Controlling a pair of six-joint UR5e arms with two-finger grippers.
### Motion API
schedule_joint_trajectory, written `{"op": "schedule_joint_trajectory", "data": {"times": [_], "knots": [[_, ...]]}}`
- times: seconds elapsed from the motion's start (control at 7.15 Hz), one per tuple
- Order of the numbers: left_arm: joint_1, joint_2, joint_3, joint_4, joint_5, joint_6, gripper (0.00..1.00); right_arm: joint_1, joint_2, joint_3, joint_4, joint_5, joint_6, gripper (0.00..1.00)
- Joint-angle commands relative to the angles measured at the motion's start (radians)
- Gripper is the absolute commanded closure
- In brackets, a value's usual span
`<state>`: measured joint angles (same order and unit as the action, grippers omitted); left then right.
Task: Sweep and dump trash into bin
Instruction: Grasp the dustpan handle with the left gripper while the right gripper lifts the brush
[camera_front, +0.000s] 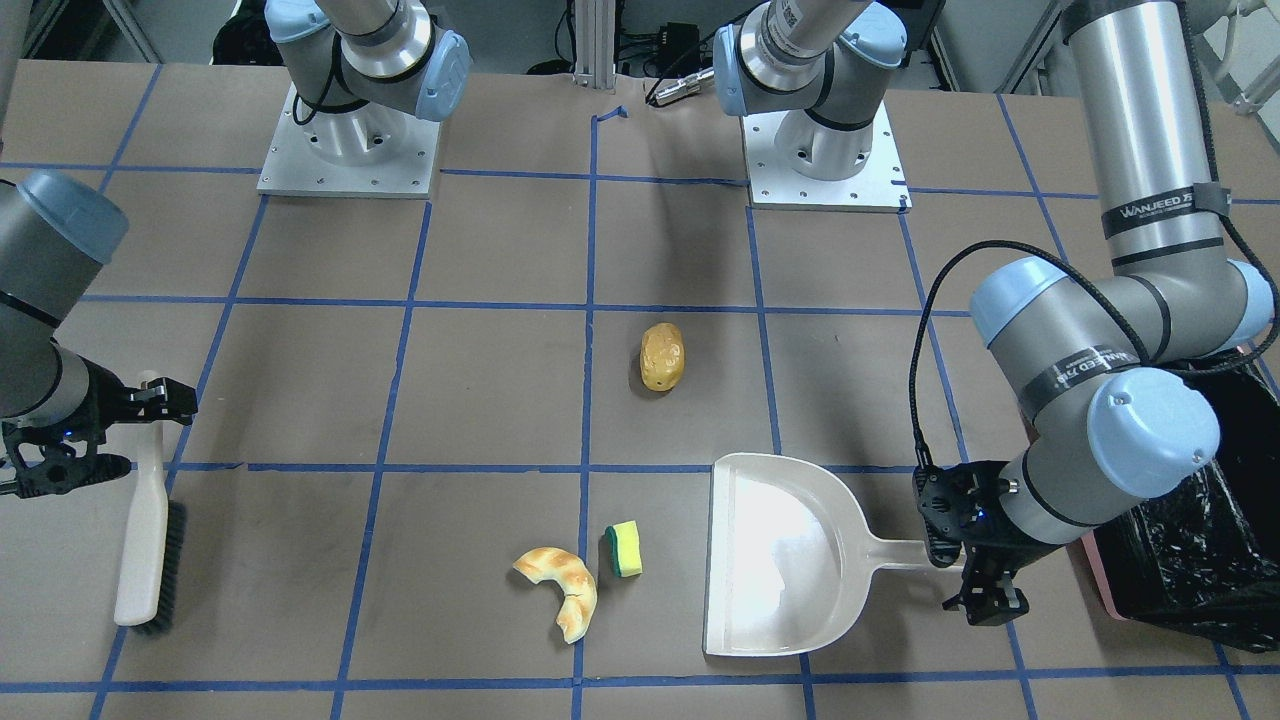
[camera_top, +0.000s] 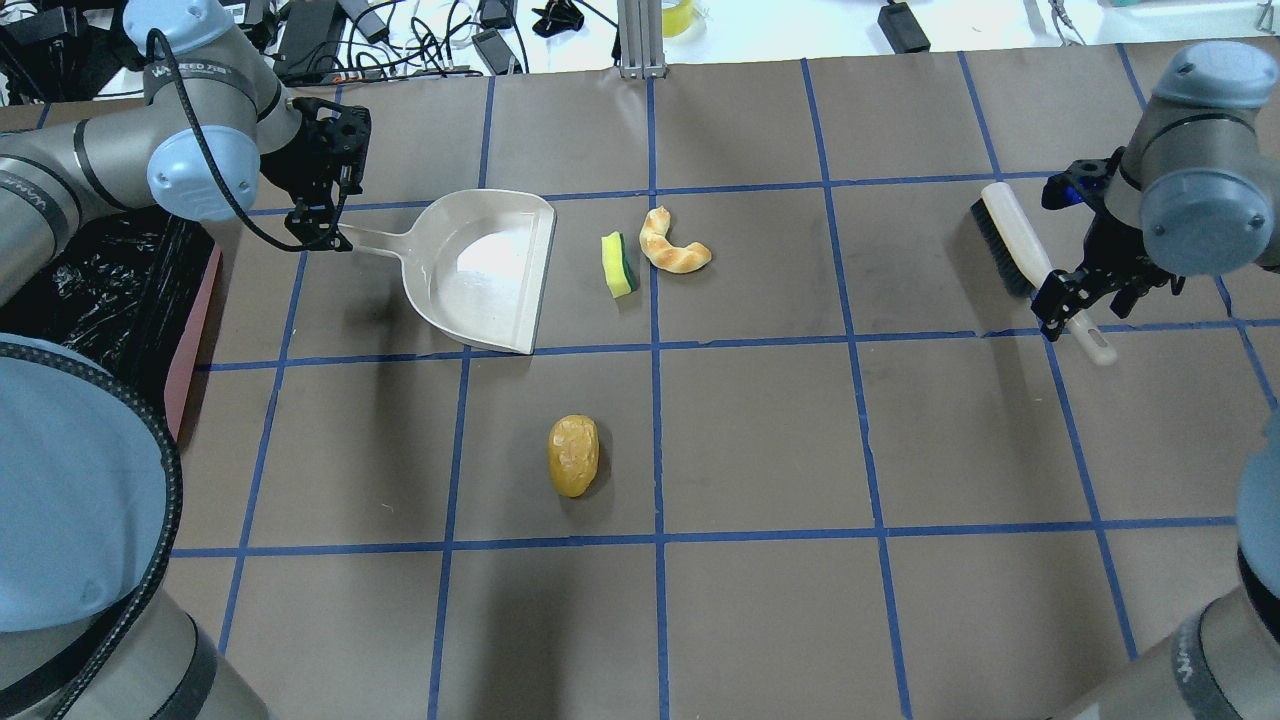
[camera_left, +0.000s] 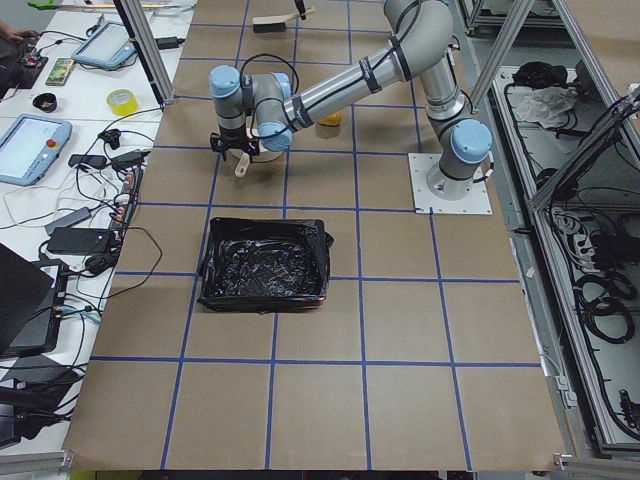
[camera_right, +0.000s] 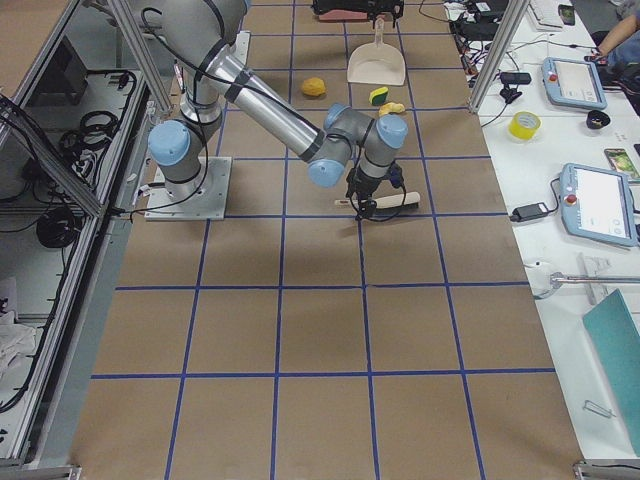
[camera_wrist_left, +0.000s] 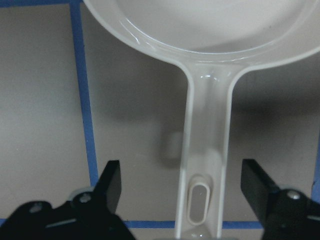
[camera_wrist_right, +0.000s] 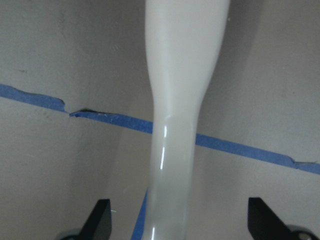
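Note:
The sponge (camera_front: 625, 548) and croissant should slide in and collect deep inside the dustpan when I sweep, because the dustpan has a flat open edge (camera_front: 709, 558) and a raised back rim.
The trash lies on the table: a yellow-brown potato-like lump (camera_front: 662, 357) (camera_top: 573, 455), a tan croissant-like piece (camera_front: 562, 585) (camera_top: 672, 243) and a yellow-green sponge (camera_front: 624, 549) (camera_top: 617, 265). The sponge and croissant lie just off the open lip of the cream dustpan (camera_front: 780, 555) (camera_top: 480, 270). My left gripper (camera_front: 965, 580) (camera_wrist_left: 185, 185) is open, its fingers on either side of the dustpan handle (camera_wrist_left: 205, 150) without touching it. My right gripper (camera_front: 135, 430) (camera_wrist_right: 180, 220) is open over the handle of a brush (camera_front: 150, 540) (camera_wrist_right: 182, 100). The black-lined pink bin (camera_front: 1190, 540) (camera_left: 265, 265) stands beside my left arm.
Blue tape lines grid the brown table. The two arm bases (camera_front: 350, 150) (camera_front: 825, 160) stand at the robot's edge. The brush (camera_top: 1020, 245) lies flat at the table's right side, bristles toward the centre. The potato lump lies apart from the other trash, nearer the robot.

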<state>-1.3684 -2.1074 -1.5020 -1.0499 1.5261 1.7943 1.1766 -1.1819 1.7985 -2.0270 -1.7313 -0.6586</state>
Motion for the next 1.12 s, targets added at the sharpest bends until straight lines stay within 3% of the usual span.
{"op": "schedule_joint_trajectory", "data": {"times": [0.0,0.14,0.28,0.42,0.56,0.7,0.84,0.98], "knots": [[0.002,-0.011,-0.012,-0.004,0.003,-0.001,0.18,-0.002,-0.007,0.010,-0.018,0.004,-0.004,0.42],[0.002,-0.011,-0.012,-0.004,0.005,-0.001,0.25,-0.002,-0.012,0.009,-0.016,0.006,-0.001,0.55],[0.002,-0.011,-0.012,-0.004,0.005,-0.001,0.30,-0.002,-0.013,0.005,-0.012,0.007,0.005,0.57],[0.002,-0.010,-0.012,-0.004,0.003,0.002,0.59,-0.002,-0.021,0.005,-0.012,0.009,0.002,0.61],[0.003,-0.006,-0.014,-0.004,0.003,-0.004,0.81,-0.002,-0.021,0.005,-0.012,0.021,0.005,0.67],[0.008,-0.006,-0.023,-0.002,0.002,-0.012,0.89,-0.002,-0.025,0.005,-0.010,0.044,0.007,0.82],[0.008,-0.005,-0.033,0.004,0.002,-0.012,0.89,-0.002,-0.028,0.004,-0.012,0.044,0.008,0.92],[0.008,-0.002,-0.032,0.004,0.002,-0.013,0.89,0.000,-0.039,0.002,-0.013,0.044,0.020,0.96]]}}
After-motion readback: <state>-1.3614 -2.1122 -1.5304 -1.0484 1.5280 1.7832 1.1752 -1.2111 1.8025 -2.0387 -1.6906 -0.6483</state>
